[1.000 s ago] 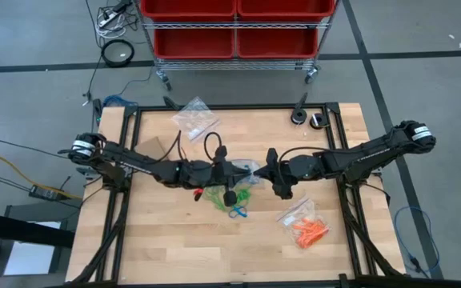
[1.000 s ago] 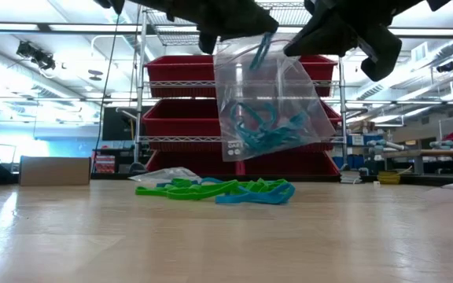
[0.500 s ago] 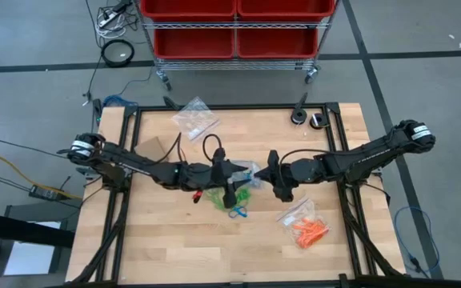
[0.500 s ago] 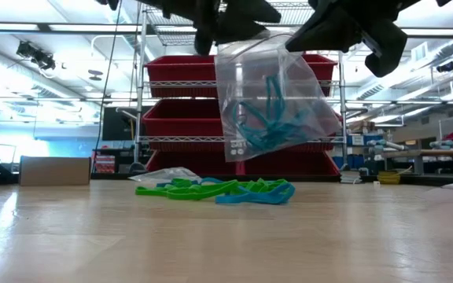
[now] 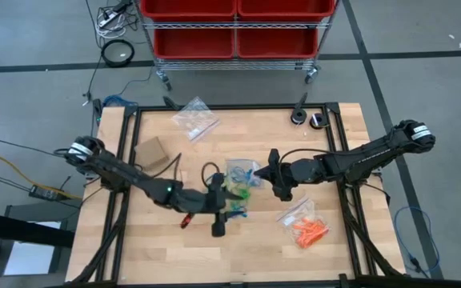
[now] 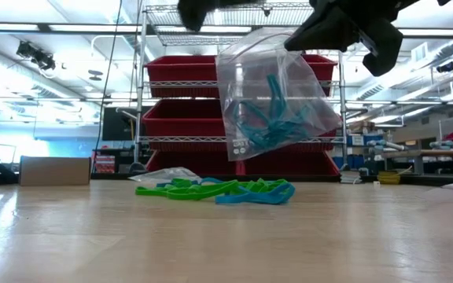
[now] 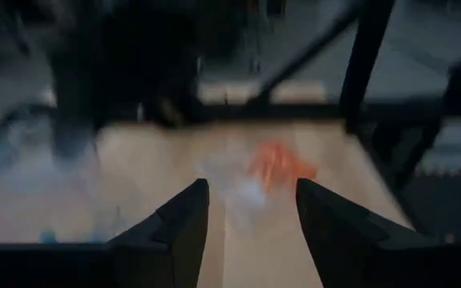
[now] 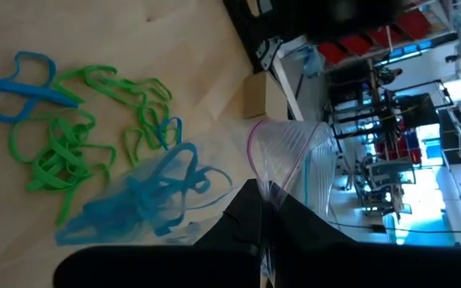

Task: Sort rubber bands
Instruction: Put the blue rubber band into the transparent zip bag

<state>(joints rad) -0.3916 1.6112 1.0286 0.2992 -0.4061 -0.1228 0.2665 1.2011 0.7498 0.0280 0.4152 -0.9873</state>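
Observation:
The loose blue band's loop [image 6: 250, 198] sticks out past the green bands, so the robot's left gripper should keep heading for that loop until its open fingers close on it.
A clear zip bag [image 6: 270, 98] with blue rubber bands [image 6: 267, 124] inside hangs above the table's middle, and my right gripper [image 5: 267, 173] is shut on it. A loose heap of green and blue rubber bands [image 6: 217, 189] lies on the table under it, and also shows in the right wrist view as a heap [image 8: 78, 136]. My left gripper [image 7: 250, 210] stands open and holds nothing, nearer the front edge than the bag and to its left [image 5: 230, 208], pointing toward the orange bands [image 7: 278, 164]. My right gripper pinches the bag at the rim of its open mouth [image 8: 269, 186], by the pink zip line, between its two fingers. It comes from the table's right, slanting a little downward. The bag hangs below the fingers, tilted, clear of the table.
Orange bands in a clear bag [image 5: 307, 227] lie at the near right. Another clear bag [image 5: 196, 118] lies at the far edge, with a small cardboard box [image 5: 152, 150] to the left and two dark round things [image 5: 298, 116] at the far right. Red bins [image 6: 242, 118] stand behind the table.
My left gripper has let go of a blue band, dropping it into the bag, and swung away toward the table's near edge. The blue band that hung at the mouth now lies inside the bag. The bag has swung slightly and hangs from my right gripper alone.

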